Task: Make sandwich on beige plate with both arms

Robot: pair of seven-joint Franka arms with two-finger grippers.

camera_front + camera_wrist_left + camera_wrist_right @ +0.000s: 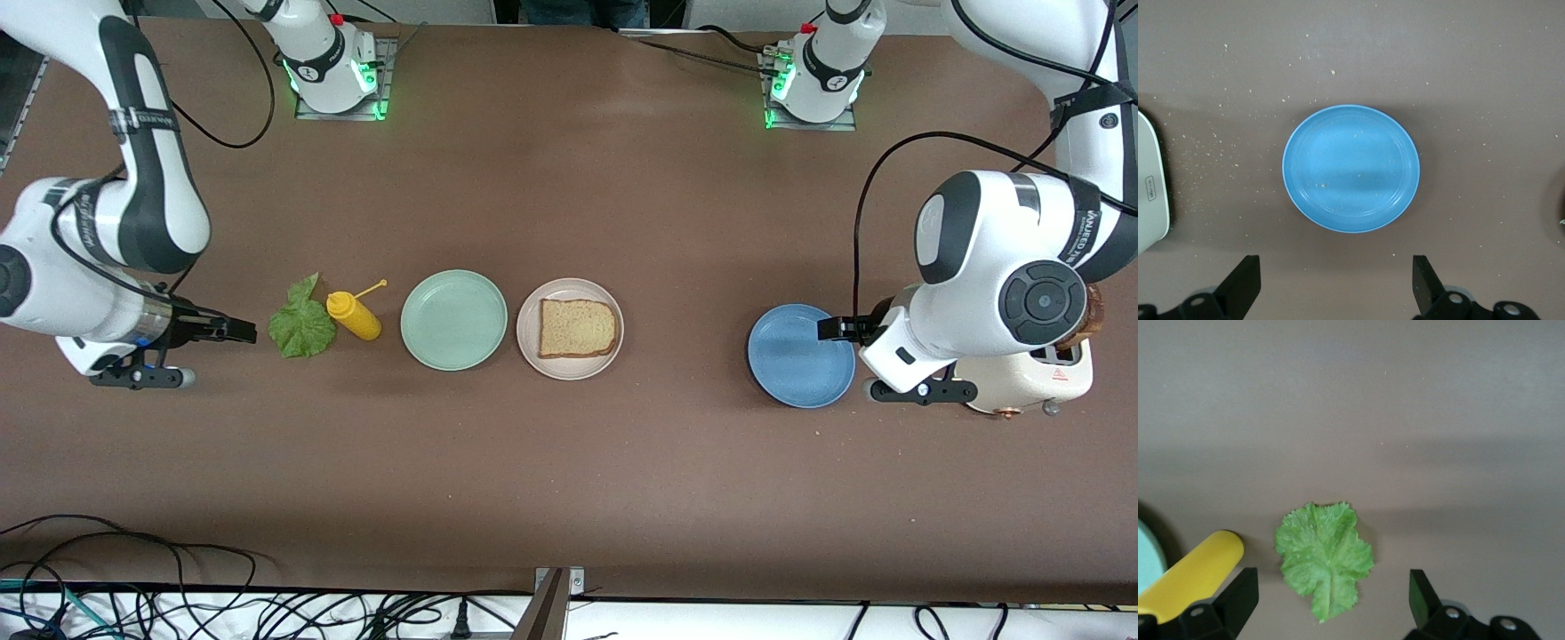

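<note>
I am going to pinch and lift the green lettuce leaf (pixel 303 320), which spreads broad and ruffled around a pale middle rib (pixel 1331 588), so I expect the leaf to fold lengthwise.
A brown bread slice (pixel 578 328) lies flat on the beige plate (pixel 533 351) near the table's middle. The green lettuce leaf (pixel 302 324) (pixel 1323 557) lies on the table toward the right arm's end, beside the yellow bottle. My right gripper (pixel 238 331) (pixel 1331 600) hangs open and empty over the table at the leaf's edge. My left gripper (pixel 836 329) (pixel 1335 283) is open and empty over the table at the rim of the blue plate. A brown edge (pixel 1093 311) shows at the toaster's top, mostly hidden by the left arm.
A yellow squeeze bottle (pixel 354 316) (pixel 1191 583) lies between the lettuce and a mint-green plate (pixel 453 320). The blue plate (pixel 796 356) (pixel 1351 167) sits bare beside a cream toaster (pixel 1031 382) (pixel 1148 193) at the left arm's end. Crumbs dot the table around it.
</note>
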